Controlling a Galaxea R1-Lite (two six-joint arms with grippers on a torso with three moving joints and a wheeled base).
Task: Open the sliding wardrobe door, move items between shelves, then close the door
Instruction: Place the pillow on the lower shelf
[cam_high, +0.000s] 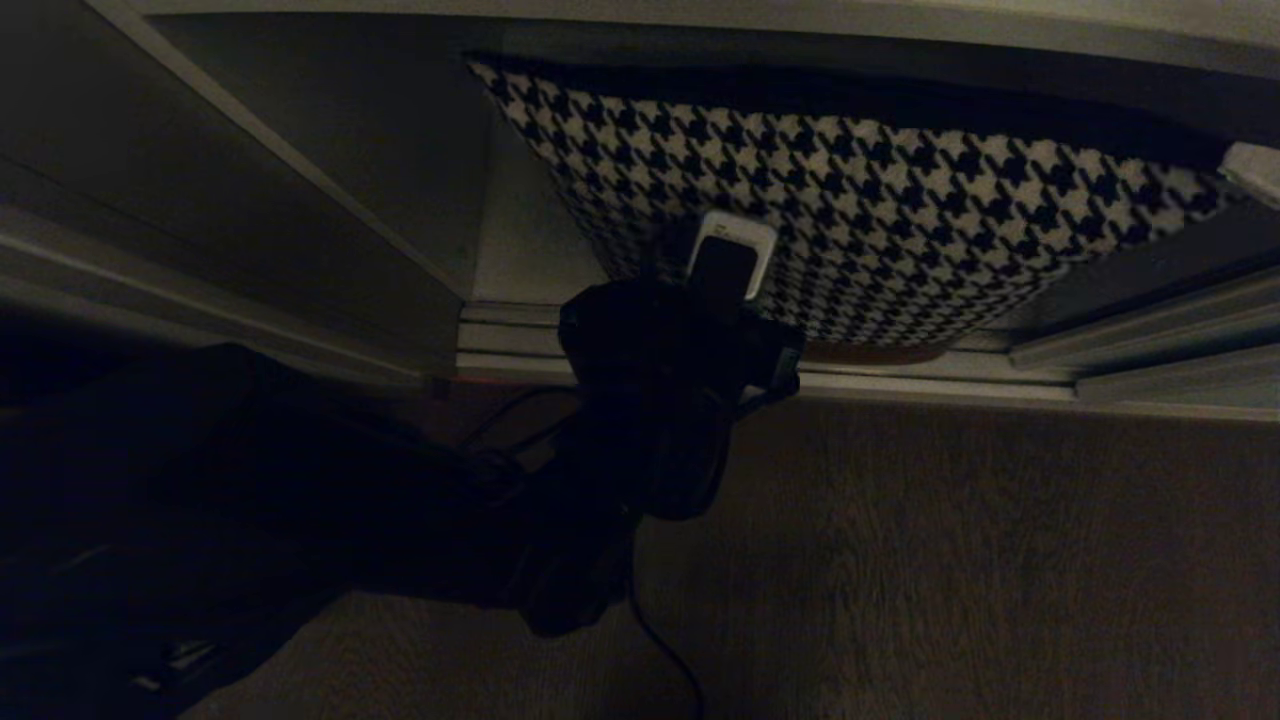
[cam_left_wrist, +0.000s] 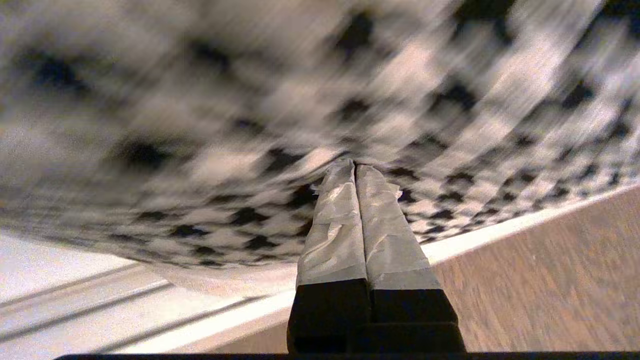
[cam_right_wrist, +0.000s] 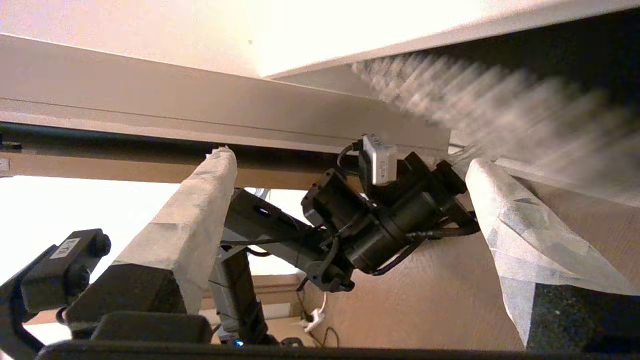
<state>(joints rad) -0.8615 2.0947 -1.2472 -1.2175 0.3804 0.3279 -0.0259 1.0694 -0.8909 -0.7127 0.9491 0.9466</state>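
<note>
I should expect to see a larger brown panel on the cushion (cam_high: 840, 198) when I push it back flat, because a brown piece (cam_high: 873, 353) shows below the houndstooth.
The houndstooth cushion (cam_high: 860, 200) lies tilted in the wardrobe's lowest compartment, under a pale shelf board (cam_high: 900, 20). My left gripper (cam_high: 728, 262) reaches in from the lower left. In the left wrist view the left gripper (cam_left_wrist: 355, 166) is shut, its taped tips against the cushion's (cam_left_wrist: 250, 100) patterned face, with nothing seen between them. My right gripper (cam_right_wrist: 350, 165) is open wide beside the cushion's (cam_right_wrist: 500, 110) edge; one pale fingertip (cam_high: 1252, 168) shows at the right. The grey sliding doors stand pushed to the right. No plush toys are in view.
A ribbed metal floor track (cam_high: 520, 340) runs along the wardrobe's front, with more rails (cam_high: 1150, 340) at the right. Brown wood-grain floor (cam_high: 950, 560) lies in front. My left arm (cam_right_wrist: 380, 225) and its cables cross between the right gripper's fingers.
</note>
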